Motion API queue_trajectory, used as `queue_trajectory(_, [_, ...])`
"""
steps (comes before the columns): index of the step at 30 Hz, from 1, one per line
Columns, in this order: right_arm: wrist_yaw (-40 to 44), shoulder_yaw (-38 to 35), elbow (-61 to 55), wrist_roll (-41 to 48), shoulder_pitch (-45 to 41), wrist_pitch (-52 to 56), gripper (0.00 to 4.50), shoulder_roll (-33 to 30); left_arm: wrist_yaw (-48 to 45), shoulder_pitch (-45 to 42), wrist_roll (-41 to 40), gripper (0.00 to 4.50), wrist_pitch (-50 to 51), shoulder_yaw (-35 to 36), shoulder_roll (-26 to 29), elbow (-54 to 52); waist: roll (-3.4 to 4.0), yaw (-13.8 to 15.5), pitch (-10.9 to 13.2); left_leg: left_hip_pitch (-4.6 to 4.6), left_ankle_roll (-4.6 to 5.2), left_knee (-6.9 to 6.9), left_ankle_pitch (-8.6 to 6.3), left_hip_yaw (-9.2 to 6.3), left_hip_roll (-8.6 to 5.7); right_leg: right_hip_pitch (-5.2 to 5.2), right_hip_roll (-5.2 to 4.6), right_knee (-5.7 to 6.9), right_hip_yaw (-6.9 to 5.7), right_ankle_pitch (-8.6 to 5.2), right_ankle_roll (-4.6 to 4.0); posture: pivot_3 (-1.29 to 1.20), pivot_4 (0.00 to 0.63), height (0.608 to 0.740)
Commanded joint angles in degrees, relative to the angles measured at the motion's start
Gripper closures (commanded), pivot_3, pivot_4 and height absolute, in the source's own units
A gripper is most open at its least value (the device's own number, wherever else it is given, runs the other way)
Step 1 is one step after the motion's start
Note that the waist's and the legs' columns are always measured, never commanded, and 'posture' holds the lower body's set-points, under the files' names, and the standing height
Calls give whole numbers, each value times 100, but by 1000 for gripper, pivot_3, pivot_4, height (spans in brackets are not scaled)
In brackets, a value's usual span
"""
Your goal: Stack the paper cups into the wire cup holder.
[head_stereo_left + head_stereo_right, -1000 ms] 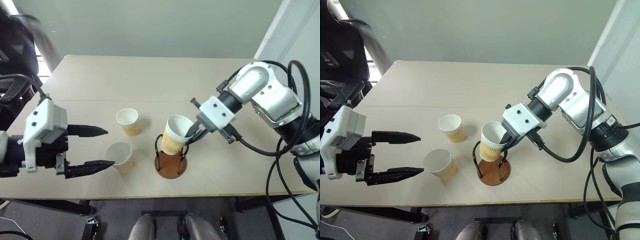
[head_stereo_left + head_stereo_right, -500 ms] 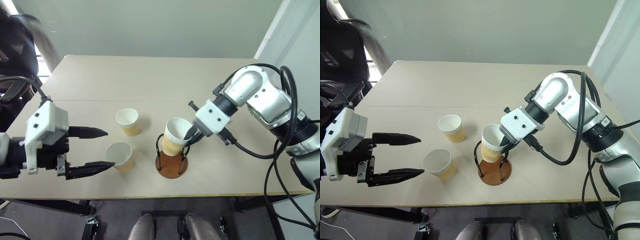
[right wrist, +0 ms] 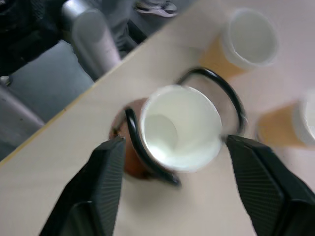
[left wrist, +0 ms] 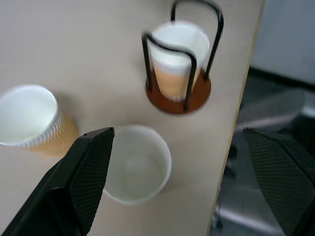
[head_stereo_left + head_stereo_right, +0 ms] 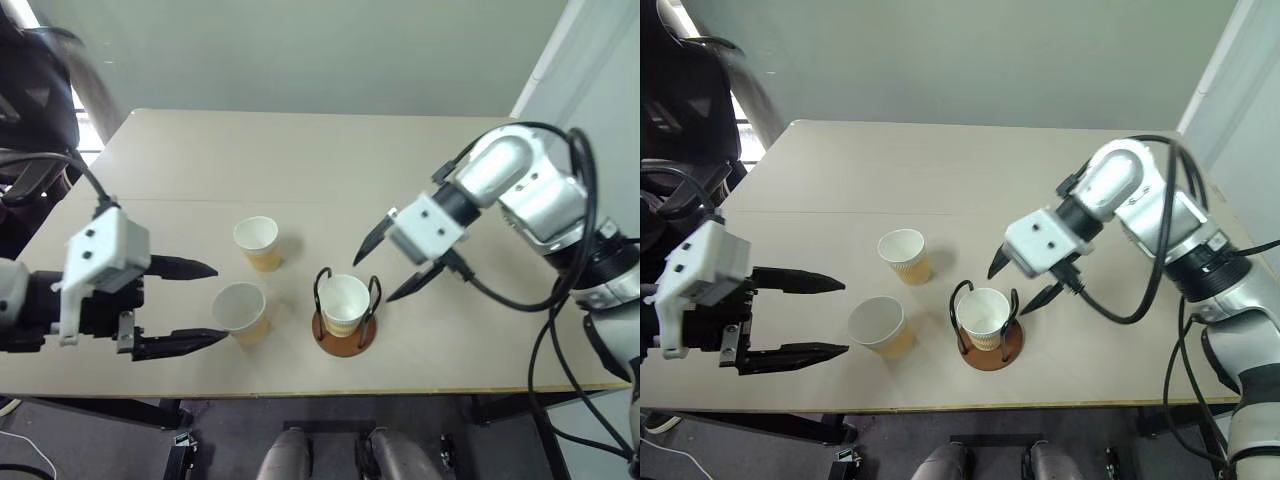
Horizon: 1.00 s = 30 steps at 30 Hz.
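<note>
I am about to stack the nearer cup (image 5: 240,310), and it should nest almost to its rim because the cup in the wire cup holder (image 5: 344,300) is open and empty.
One paper cup (image 5: 344,303) stands upright inside the wire cup holder (image 5: 361,338), between its black loops on the reddish-brown base. My right gripper (image 5: 374,276) hovers open just above and to the right of it, with nothing between its fingers (image 3: 101,189). Two more paper cups stand loose on the table: one (image 5: 256,242) further back, one (image 5: 240,311) nearer the front edge. My left gripper (image 5: 220,302) is open at the left, its fingertips pointing towards the nearer cup (image 4: 138,169) without touching it.
The light wooden table (image 5: 300,150) has its front edge just in front of the holder. A dark chair (image 5: 35,70) stands beyond the table's far left corner.
My right gripper has opened and let go of the cup, which has dropped upright into the holder. The gripper has drawn back a little to the right. The left gripper has tilted a little and shifted slightly to the right.
</note>
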Motion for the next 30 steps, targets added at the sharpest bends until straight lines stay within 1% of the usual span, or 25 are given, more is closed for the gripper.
queue_trajectory(1, [21, -896, 279, 933, -284, 649, 1174, -536, -224, -33, 532, 0, -578, -512, 204, 152, 0, 23, 0, -2, -3, 0, -2, 1, 0, -2, 0, -1, 1, 0, -1, 0, 150, 740])
queue_trajectory(4, [21, -1367, 295, 1309, -229, 1123, 1174, -774, -287, -156, 808, 0, -909, -1029, 258, 266, -5, 24, -3, 0, -12, -4, -13, 1, 0, -3, 0, -3, 1, -8, -12, 0, 150, 740])
queue_trajectory(7, [2, -1830, 308, 1131, -63, 1364, 1174, -894, -316, -513, 1086, 0, -1163, -1732, 327, 405, -4, 8, -2, 2, -15, -9, -16, 0, 4, -4, 5, 0, 0, -6, -4, 0, 150, 740])
queue_trajectory(9, [-44, -2017, 206, 1020, 38, 1493, 1174, -908, -328, -734, 1306, 0, -1320, -2131, 342, 501, -4, 3, -2, 4, -15, -9, -16, 1, 7, -6, 6, 3, -2, 10, 21, 0, 150, 740])
queue_trajectory(11, [-64, -2143, 111, 952, 98, 1606, 1174, -881, -385, -883, 1404, 0, -1406, -2343, 331, 564, -3, 0, -2, 5, -15, -10, -16, 0, 8, -5, 7, 4, -3, 10, 23, 0, 150, 740])
queue_trajectory(14, [-182, -2336, -206, 849, 344, 1799, 1174, -959, -489, -1230, 1704, 0, -1560, -2877, 321, 757, -2, 1, -1, 3, -14, -9, -15, -1, 9, -7, 8, 4, -4, 11, 24, 0, 150, 740])
queue_trajectory(17, [-254, -2510, -403, 782, 473, 1960, 1174, -997, -570, -1355, 2034, 0, -1752, -3204, 331, 946, -2, 2, -1, 2, -14, -9, -15, -1, 10, -7, 8, 3, -4, 12, 26, 0, 150, 740])
queue_trajectory(20, [-344, -2619, -535, 647, 598, 2063, 1174, -1043, -518, -1509, 2395, 0, -1927, -3534, 209, 1182, -2, 2, -1, 1, -13, -8, -15, -1, 10, -7, 8, 1, -4, 13, 31, 0, 150, 740])
queue_trajectory(23, [-425, -2656, -635, 475, 716, 2101, 1174, -1064, -553, -1535, 2495, 0, -1998, -3673, 109, 1285, -2, 4, -1, 1, -12, -8, -15, -2, 10, -7, 8, 1, -5, 13, 33, 0, 150, 740])
queue_trajectory(26, [-449, -2736, -753, 423, 797, 2187, 1139, -1071, -529, -1582, 2682, 625, -2143, -3788, -8, 1450, -1, 4, -1, 0, -10, -7, -14, -1, 10, -7, 8, -1, -4, 17, 42, 0, 150, 740])
queue_trajectory(30, [-477, -2786, -771, 295, 840, 2201, 1139, -1104, -536, -1762, 2724, 2003, -2206, -3808, -159, 1586, -2, 6, -1, 1, -6, -7, -12, -2, 10, -7, 8, 2, -4, 16, 46, 0, 150, 740])
